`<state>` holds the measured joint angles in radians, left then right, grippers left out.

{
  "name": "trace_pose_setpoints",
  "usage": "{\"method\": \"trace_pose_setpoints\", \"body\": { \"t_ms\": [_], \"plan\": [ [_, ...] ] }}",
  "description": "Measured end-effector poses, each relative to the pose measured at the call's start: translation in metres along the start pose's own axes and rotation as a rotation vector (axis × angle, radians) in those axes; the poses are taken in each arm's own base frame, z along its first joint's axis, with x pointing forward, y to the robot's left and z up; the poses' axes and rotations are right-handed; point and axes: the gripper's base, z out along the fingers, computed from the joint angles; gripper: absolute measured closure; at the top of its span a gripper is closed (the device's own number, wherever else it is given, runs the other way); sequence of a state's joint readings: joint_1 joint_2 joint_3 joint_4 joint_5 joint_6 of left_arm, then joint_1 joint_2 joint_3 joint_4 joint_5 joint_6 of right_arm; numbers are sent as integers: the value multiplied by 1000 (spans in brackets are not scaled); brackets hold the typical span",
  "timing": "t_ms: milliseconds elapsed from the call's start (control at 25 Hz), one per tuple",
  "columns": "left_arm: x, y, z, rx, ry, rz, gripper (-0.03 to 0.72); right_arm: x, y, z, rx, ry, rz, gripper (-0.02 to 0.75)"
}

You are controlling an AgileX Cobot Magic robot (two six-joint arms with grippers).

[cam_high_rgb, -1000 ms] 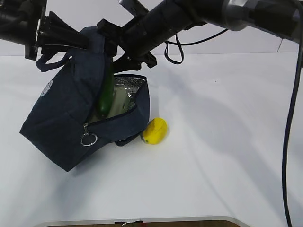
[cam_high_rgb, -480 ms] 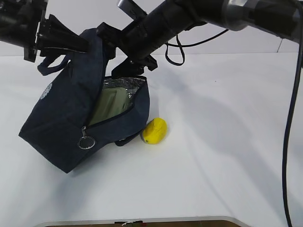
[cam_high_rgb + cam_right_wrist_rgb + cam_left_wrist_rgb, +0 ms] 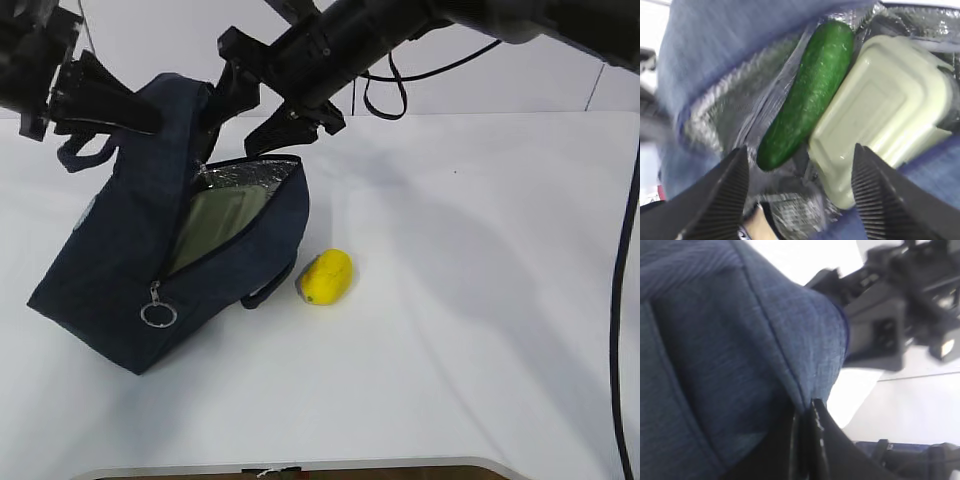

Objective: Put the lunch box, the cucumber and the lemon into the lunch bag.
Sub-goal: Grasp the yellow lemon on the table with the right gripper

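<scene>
I expect the yellow lemon [image 3: 327, 277] will come to rest on top, between the cucumber and the lunch box, when I lower it in, because the cucumber lies right up against the lunch box.
The navy lunch bag [image 3: 130, 290] leans tilted on the table with its mouth open toward the upper right. My left gripper [image 3: 150, 117] is shut on the fabric of the bag's top edge [image 3: 790, 340] and holds it up. Inside, against the silver lining, the dark green cucumber [image 3: 807, 95] lies beside the lunch box [image 3: 880, 120], whose sage-green lid [image 3: 215, 225] also shows in the exterior view. My right gripper [image 3: 800, 150] hangs open just above the bag's mouth [image 3: 255, 105], holding nothing. The yellow lemon [image 3: 325, 277] lies on the table to the right of the bag.
The bag's zipper ring pull [image 3: 158, 315] hangs at its lower front. One loop handle [image 3: 265, 290] sticks out beneath the bag toward the lemon. The white table [image 3: 480, 300] stretches to the right, its front edge near the bottom. A black cable [image 3: 380, 95] loops behind the right arm.
The cucumber, held upright in the bag's mouth a second ago, now lies inside. My right gripper has opened and lifted. The bag has shifted left and tilted lower.
</scene>
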<state>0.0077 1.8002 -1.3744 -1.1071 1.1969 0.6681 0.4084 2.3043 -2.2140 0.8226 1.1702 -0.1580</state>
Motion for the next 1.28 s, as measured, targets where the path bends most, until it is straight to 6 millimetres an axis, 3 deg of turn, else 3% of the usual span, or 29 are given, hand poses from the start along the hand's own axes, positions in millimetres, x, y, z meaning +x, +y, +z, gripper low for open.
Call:
{"method": "trace_pose_setpoints", "body": {
  "t_ms": [400,600,800,960,1280],
  "plan": [
    [3,24,-19,-157,23,-11,703,4,-5,-3,27,49,-2,225],
    [2,34,-29,-209,-3,-52,703,5,-15,-4,139,62,33,225],
    [2,36,-30,-222,-11,-59,703,5,-20,-19,313,44,69,225],
    [2,36,-30,-229,-14,-57,703,4,-9,-34,391,2,98,225],
    [1,37,-31,-231,-17,-56,703,13,21,-25,516,-5,67,225]
  ]
}}
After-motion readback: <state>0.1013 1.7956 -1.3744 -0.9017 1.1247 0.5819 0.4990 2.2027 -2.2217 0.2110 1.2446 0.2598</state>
